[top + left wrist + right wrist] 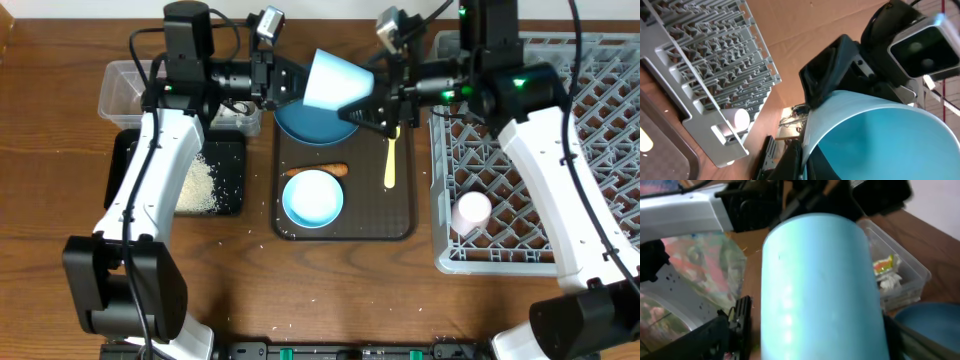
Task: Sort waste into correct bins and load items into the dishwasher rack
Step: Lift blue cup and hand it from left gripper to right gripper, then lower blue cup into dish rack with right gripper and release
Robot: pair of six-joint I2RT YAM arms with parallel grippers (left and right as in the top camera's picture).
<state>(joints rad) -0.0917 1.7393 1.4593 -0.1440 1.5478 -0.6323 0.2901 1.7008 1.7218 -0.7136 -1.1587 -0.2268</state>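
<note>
Next, my right gripper takes the cup's body (343,83) and lays the cup at the grey rack, because my left gripper is holding the light blue cup's rim (312,80) far from the rack.
The light blue cup (335,80) is held in the air, tilted, over the large dark blue bowl (310,127). My left gripper (293,85) is shut on the cup's rim (880,135). My right gripper (372,105) straddles the cup's body (820,280), with a small gap showing at one finger. The small pale blue bowl (312,198), the orange carrot (318,171) and the pale yellow spoon (390,160) lie on the tray. The pink-and-white cup (472,212) is in the grey rack (600,100).
The dark brown serving tray (400,215) lies mid-table. The clear tub (125,85) at the back left holds the wrapper (885,267). The black tray (228,190) in front of it holds the rice (195,185). A few grains lie on the table.
</note>
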